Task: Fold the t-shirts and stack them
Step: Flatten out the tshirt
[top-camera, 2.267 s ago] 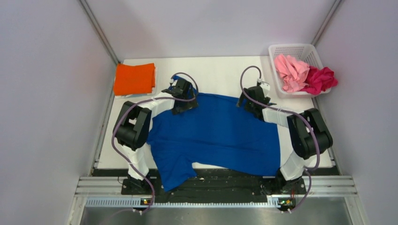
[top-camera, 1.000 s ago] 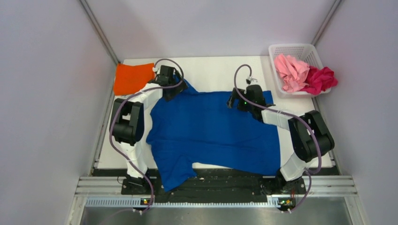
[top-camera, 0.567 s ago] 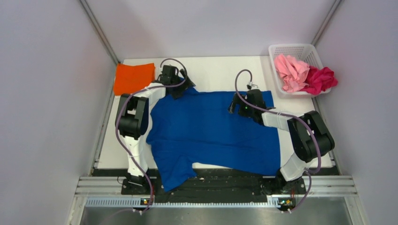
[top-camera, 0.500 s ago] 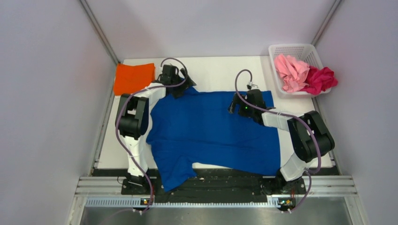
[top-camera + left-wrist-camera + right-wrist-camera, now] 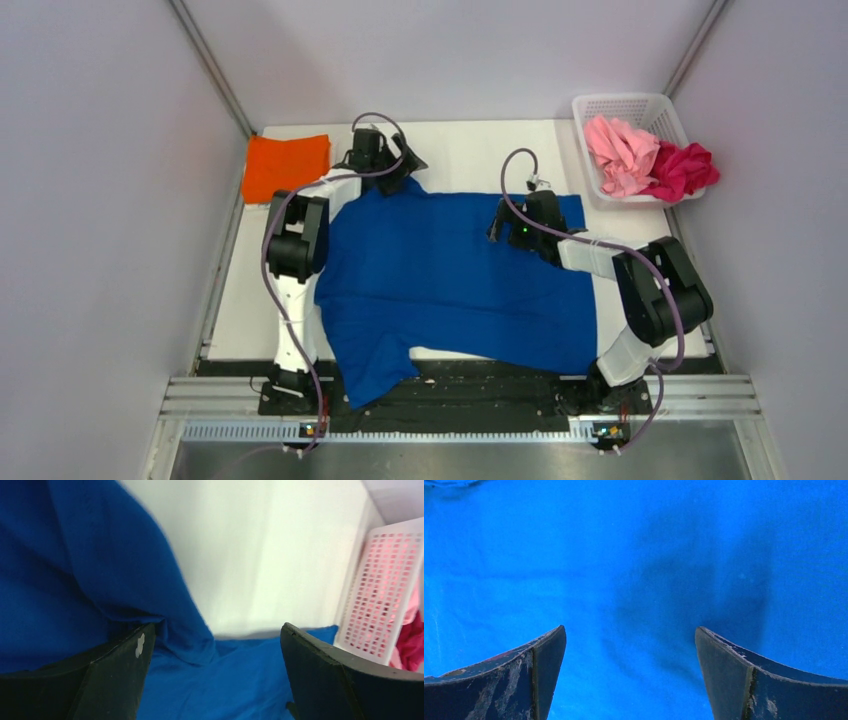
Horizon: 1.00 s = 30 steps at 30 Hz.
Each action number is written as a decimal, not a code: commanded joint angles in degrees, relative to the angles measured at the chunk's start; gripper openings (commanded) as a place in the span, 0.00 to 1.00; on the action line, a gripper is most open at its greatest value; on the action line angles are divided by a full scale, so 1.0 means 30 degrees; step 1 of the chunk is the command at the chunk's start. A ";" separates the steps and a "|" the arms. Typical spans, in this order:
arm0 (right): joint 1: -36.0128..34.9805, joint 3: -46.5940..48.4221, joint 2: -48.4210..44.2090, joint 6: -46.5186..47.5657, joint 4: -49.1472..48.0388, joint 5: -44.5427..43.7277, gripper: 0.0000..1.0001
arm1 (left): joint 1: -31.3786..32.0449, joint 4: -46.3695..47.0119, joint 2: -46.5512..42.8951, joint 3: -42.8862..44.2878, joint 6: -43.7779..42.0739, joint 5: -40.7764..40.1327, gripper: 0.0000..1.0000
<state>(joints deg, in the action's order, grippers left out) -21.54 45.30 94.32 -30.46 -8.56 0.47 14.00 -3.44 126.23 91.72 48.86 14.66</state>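
Observation:
A raised fold [image 5: 145, 575] bunches up the royal blue t-shirt's far sleeve next to my left gripper. My left gripper should spread that sleeve toward the table's far edge [image 5: 418, 130] before folding.
The royal blue t-shirt [image 5: 450, 280] lies spread over the table, plain side up, with one sleeve hanging over the near edge. No print shows. My left gripper [image 5: 400, 168] is open at the shirt's far left corner. In the left wrist view [image 5: 217, 630] a raised fold of the blue shirt [image 5: 100, 580] lies against the left finger. My right gripper [image 5: 500, 228] is open just above the shirt's far right part, and the right wrist view [image 5: 629, 630] shows only blue cloth [image 5: 639, 555] between the fingers. The folded orange t-shirt [image 5: 286, 167] lies at the far left.
The white lattice basket [image 5: 625, 105] stands at the far right corner and holds the crumpled light pink shirt [image 5: 620, 155] and the magenta shirt [image 5: 685, 170]. It also shows in the left wrist view [image 5: 385, 590]. Grey walls close in both sides.
The left gripper moved toward the back and the shirt's far edge was drawn out flatter. In the last half second the left gripper swung right at the far left corner. The right arm shifted a little to the left before that.

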 commanded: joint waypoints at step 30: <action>0.0087 0.0839 -0.1188 0.1493 0.2003 -0.1677 0.99 | 0.0490 0.1254 -0.6027 -0.2045 -0.2876 -0.2987 0.99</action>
<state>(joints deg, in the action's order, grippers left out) -21.52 45.89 92.64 -26.96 -2.31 -4.03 15.57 3.86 115.02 92.31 43.24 13.21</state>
